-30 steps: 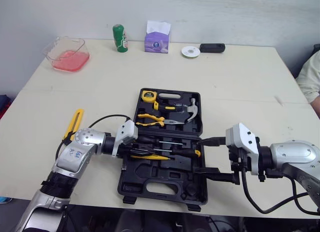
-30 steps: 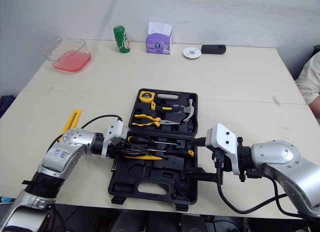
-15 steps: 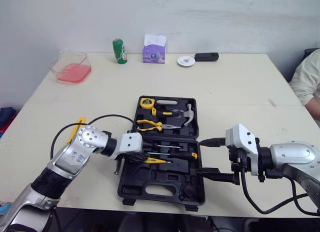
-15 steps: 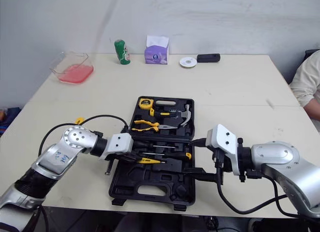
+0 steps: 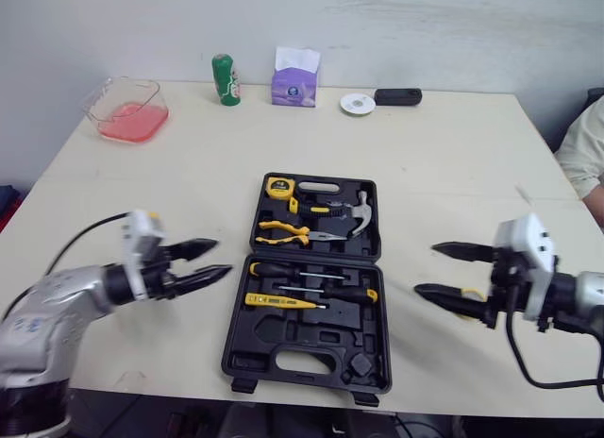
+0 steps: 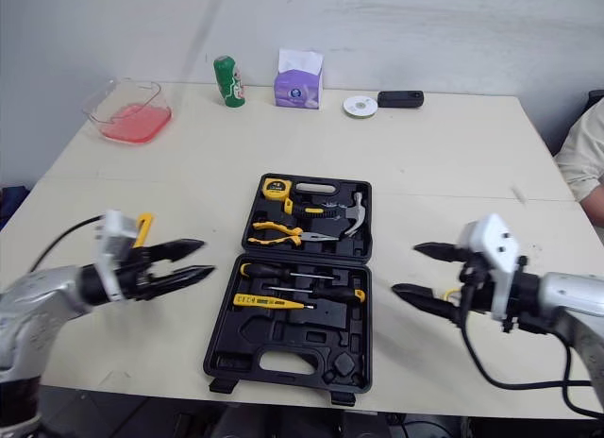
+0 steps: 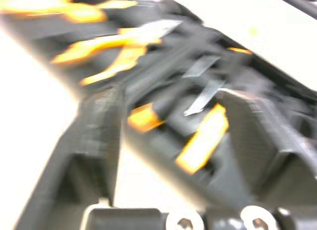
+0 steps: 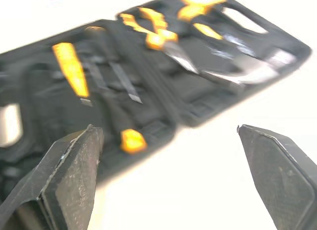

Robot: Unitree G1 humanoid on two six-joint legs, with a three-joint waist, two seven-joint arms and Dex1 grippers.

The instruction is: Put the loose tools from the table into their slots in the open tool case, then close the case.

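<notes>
I expect the loose yellow tool to settle lengthwise beside the case's handle hole when I press it down, because a long empty slot (image 5: 281,328) shows there.
The black tool case (image 5: 311,277) lies open in the middle of the table. Its far half holds a tape measure (image 5: 279,185), yellow pliers (image 5: 279,232) and a hammer (image 5: 355,211). In the near half lie screwdrivers (image 5: 311,272) and a flat yellow tool (image 5: 281,301). My left gripper (image 5: 209,259) hovers open just left of the case, nothing between its fingers. My right gripper (image 5: 439,271) stands open and empty to the right of the case. A yellow tool (image 6: 143,227) lies on the table behind my left wrist, mostly hidden.
Along the far edge stand a clear container with pink contents (image 5: 127,108), a green can (image 5: 223,77), a purple tissue box (image 5: 296,77), a white disc (image 5: 358,103) and a black device (image 5: 398,96). A person's sleeve (image 5: 583,145) shows at the right edge.
My left gripper has pulled out of the case to the left and opened, leaving the flat yellow tool in the near half. My right gripper has drawn back to the right.
</notes>
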